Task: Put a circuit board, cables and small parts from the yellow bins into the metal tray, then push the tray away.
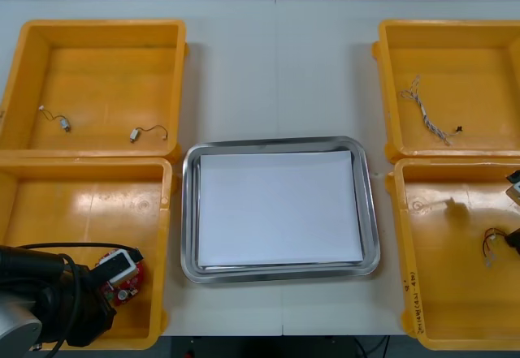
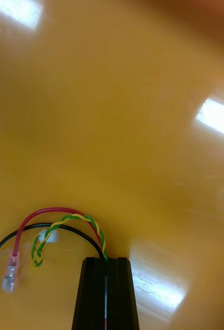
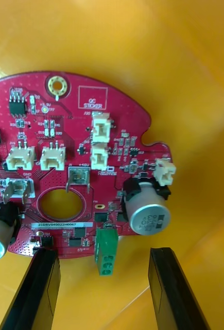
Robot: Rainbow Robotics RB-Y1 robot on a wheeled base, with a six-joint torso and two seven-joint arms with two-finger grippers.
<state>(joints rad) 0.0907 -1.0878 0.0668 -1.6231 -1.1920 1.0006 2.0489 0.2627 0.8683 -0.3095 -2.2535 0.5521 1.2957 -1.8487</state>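
Observation:
The whole round red circuit board (image 1: 132, 286) will come along stiffly with the green connector (image 3: 106, 251) when I lift, because the connector is mounted on the board's rim.
A round red circuit board (image 3: 81, 170) lies in the near-left yellow bin (image 1: 49, 204). My left gripper (image 3: 102, 253) is open just over the board's edge, one finger (image 3: 37, 289) on each side of its green connector; in the front view that gripper (image 1: 122, 273) covers part of the board (image 1: 134, 281). In the near-right bin (image 1: 439, 293), my right gripper (image 2: 106, 263) is shut on a bundle of red, black and yellow-green cables (image 2: 55, 219) that loops out from its tips. The front view shows this gripper (image 1: 513, 240) at the right edge beside the cables (image 1: 490, 246).
The metal tray (image 1: 188, 212), white inside, sits in the middle between the bins. Two small metal parts (image 1: 57, 119) with wires lie in the far-left bin. A twisted blue and white cable (image 1: 426, 114) lies in the far-right bin (image 1: 487, 41).

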